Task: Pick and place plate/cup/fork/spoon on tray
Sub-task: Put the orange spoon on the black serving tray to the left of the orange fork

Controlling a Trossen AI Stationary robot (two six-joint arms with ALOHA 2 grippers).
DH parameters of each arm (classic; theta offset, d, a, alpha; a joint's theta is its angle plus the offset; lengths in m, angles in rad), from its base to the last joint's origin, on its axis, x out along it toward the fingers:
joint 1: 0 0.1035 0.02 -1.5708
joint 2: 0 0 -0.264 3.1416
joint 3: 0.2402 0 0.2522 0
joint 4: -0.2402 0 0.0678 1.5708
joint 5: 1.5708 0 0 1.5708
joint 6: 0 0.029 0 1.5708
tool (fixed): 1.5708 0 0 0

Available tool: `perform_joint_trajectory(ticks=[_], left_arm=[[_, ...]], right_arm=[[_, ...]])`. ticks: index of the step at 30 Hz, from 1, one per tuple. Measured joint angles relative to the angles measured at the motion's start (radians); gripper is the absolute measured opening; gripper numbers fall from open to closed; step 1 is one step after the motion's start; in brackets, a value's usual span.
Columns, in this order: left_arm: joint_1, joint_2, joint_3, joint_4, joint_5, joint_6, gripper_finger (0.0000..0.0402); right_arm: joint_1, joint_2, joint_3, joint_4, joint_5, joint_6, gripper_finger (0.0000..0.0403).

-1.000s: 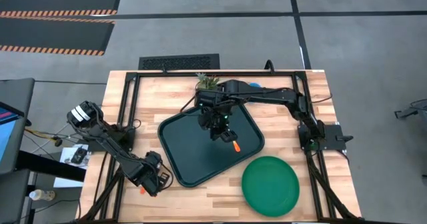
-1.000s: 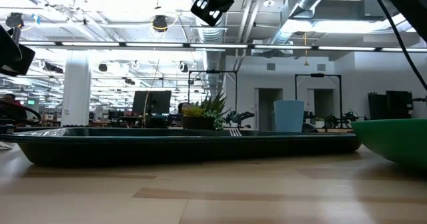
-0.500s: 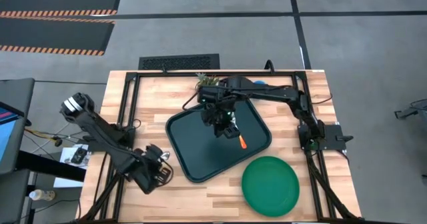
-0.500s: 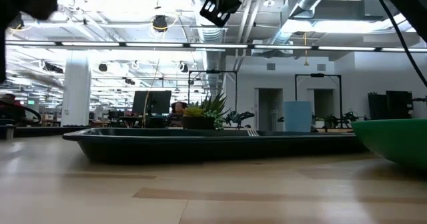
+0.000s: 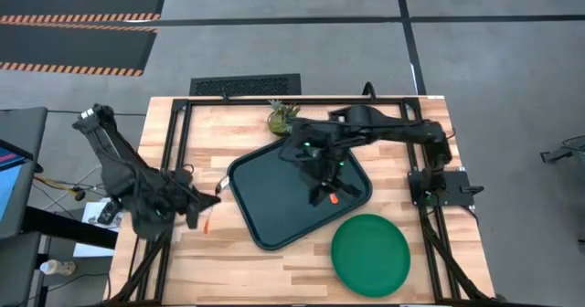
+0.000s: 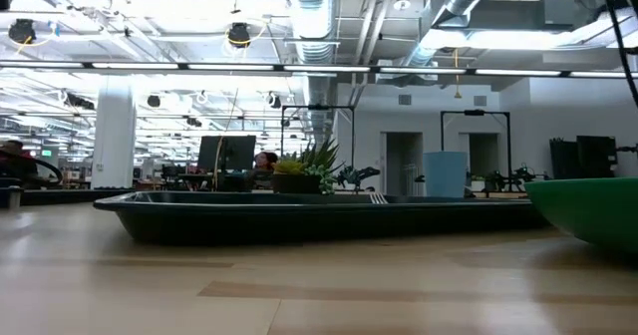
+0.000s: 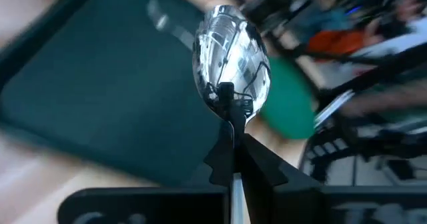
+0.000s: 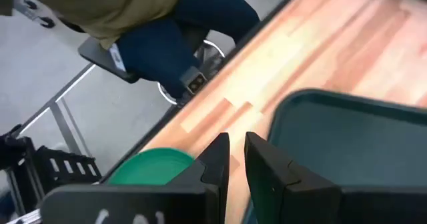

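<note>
The spoon is in my left gripper, across the tray from the fork (image 5: pixel 334 197), so next my right gripper takes hold of the spoon's bowl (image 5: pixel 222 185) and puts the spoon down next to the fork.
The dark tray (image 5: pixel 274 206) lies mid-table, and the orange-handled fork (image 5: pixel 333 197) lies in its right part. The green plate (image 5: pixel 370 254) rests on the table near the tray's near-right corner. The light-blue cup (image 6: pixel 444 173) stands behind the tray in the low view; my right arm hides it from above. My left gripper (image 5: pixel 203 211) is left of the tray, shut on the spoon (image 7: pixel 230 57). My right gripper (image 5: pixel 322 186) is over the tray beside the fork, its fingers (image 8: pixel 217 157) a narrow gap apart with nothing between them. My left gripper pinches the spoon's thin neck (image 7: pixel 230 121), just behind the silver bowl, between its two fingers. The bowl sticks out past the fingertips and the orange handle (image 5: pixel 208 223) runs back under the gripper. The spoon is lifted clear of the table.
A small potted plant (image 5: pixel 283 117) stands at the tray's far edge. A black frame runs along the table's left, right and far sides. A seated person (image 8: pixel 153 24) shows beyond the table's near edge. Bare wood lies left of the tray and along the near edge.
My left gripper has risen and gone from the near-left corner toward the far edge, keeping the spoon. The tray has slid toward the table's right and turned a little, the fork riding with it. My right gripper has gone toward the right over the tray.
</note>
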Motion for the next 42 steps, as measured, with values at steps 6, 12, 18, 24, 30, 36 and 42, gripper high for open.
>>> perform_joint_trajectory(ticks=[6, 12, 18, 24, 30, 36, 42], left_arm=[[0.061, -0.102, 0.000, 0.250, -0.001, 0.395, 0.0000], [0.195, -0.126, 0.000, 0.607, 0.279, 0.800, 0.0000], [0.289, -0.115, 0.000, 0.813, 0.596, 1.018, 0.0000], [0.321, -0.112, 0.000, 0.894, 0.736, 1.038, 0.0000], [0.370, -0.112, 0.000, 0.885, 0.793, 1.012, 0.0000], [0.458, -0.109, 0.000, 0.855, 0.911, 0.937, 0.0000], [0.583, -0.063, 0.000, 0.854, 1.061, 0.880, 0.0000]], right_arm=[[0.069, -0.129, -0.175, 0.109, 0.057, 0.040, 0.0067], [0.047, -0.225, -0.375, 0.527, 0.168, 0.057, 0.0063], [0.009, -0.244, -0.440, 0.919, 0.227, 0.111, 0.0063], [0.014, -0.237, -0.442, 0.970, 0.359, -0.060, 0.0063], [0.045, -0.223, -0.441, 1.154, 0.372, -0.217, 0.0069], [0.083, -0.225, -0.441, 1.179, 0.410, -0.318, 0.0146], [0.107, -0.214, -0.441, 1.257, 0.509, -0.358, 0.0236]])
